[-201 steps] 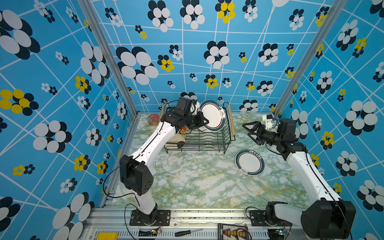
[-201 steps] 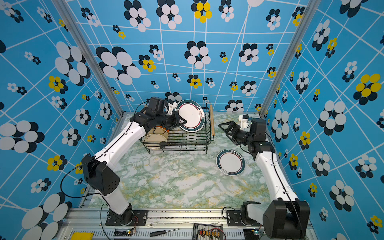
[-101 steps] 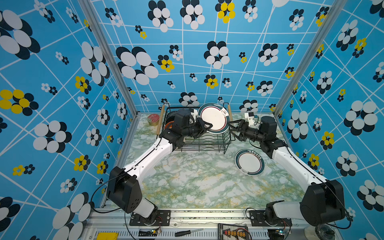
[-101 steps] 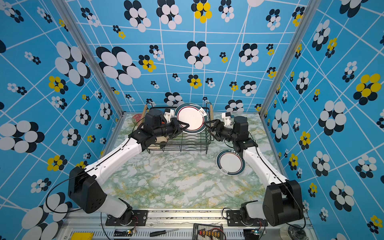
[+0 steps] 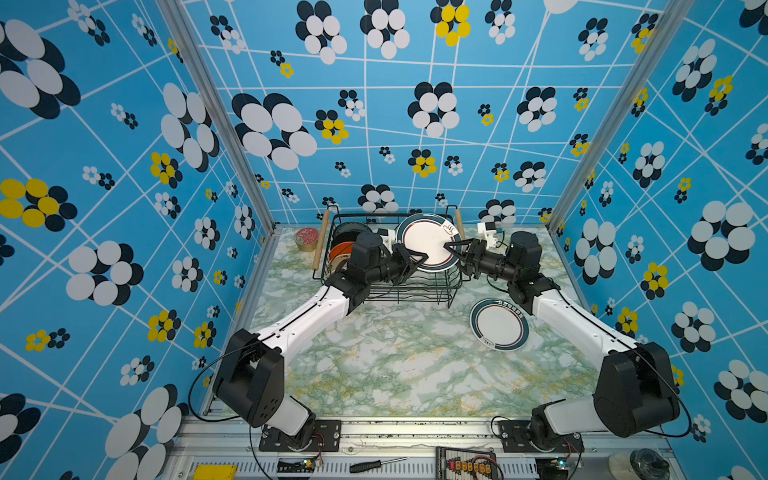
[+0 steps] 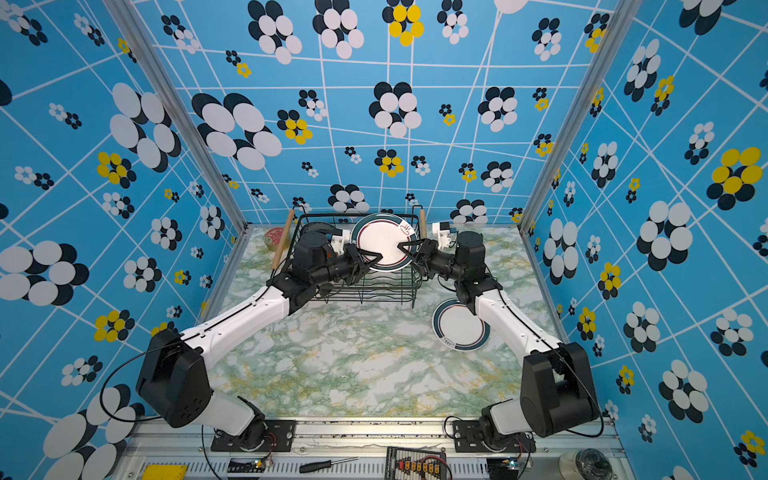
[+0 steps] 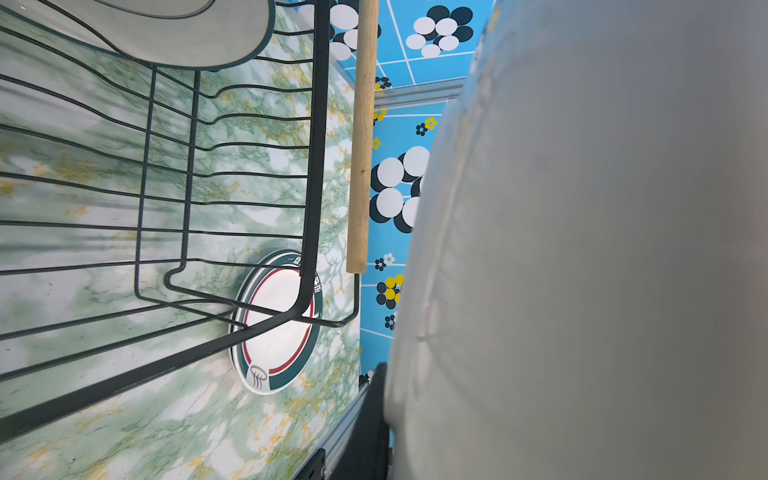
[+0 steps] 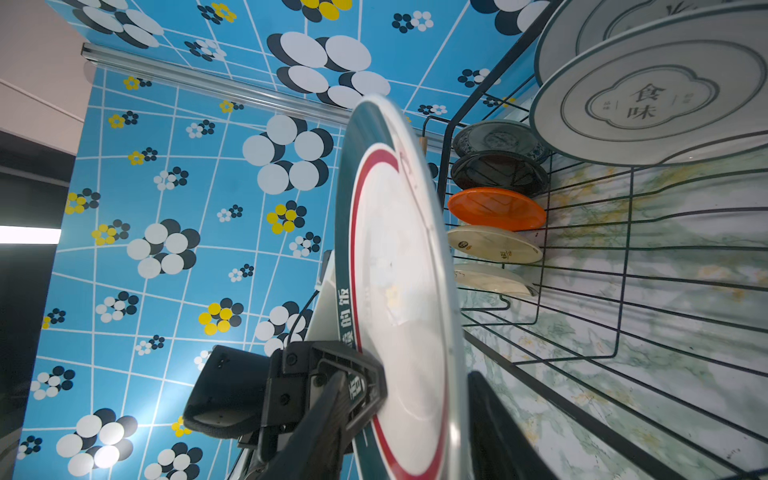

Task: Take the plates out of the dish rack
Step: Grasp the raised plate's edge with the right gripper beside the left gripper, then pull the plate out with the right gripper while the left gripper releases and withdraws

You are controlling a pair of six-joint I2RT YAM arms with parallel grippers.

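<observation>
The ringed plate is in my left gripper, away from the flat plate [image 5: 500, 325], so next I pass the opposite rim [image 5: 456, 242] to my right gripper to stack the plate there.
A large white plate [image 5: 428, 243] [image 6: 382, 243] with a dark and red rim ring stands on edge above the black wire dish rack [image 5: 415, 291] [image 6: 365, 291]. My left gripper [image 5: 422, 259] [image 6: 376, 259] is shut on its lower left rim; the left wrist view shows its grey underside [image 7: 602, 249]. My right gripper [image 5: 449, 246] [image 8: 405, 382] straddles the opposite rim, jaws partly closed, with a thin gap showing beside one finger [image 8: 490, 415]. The rack holds orange [image 8: 496, 208], black [image 8: 498, 172], cream [image 8: 492, 245] and emblem plates [image 8: 648, 95]. Another ringed plate [image 5: 498, 324] [image 7: 276, 320] lies flat on the table.
A small red-lidded tin [image 5: 306, 239] sits left of the rack by its wooden handle [image 5: 319, 245]; the other handle [image 5: 459, 224] is behind my right gripper. Patterned blue walls close in three sides. A screwdriver [image 5: 376, 465] lies on the front rail.
My left gripper has kept hold of the ringed plate above the rack, shifting it a little and lowering it slightly. My right arm swung left to the plate and its wide-open jaws narrowed around the rim.
</observation>
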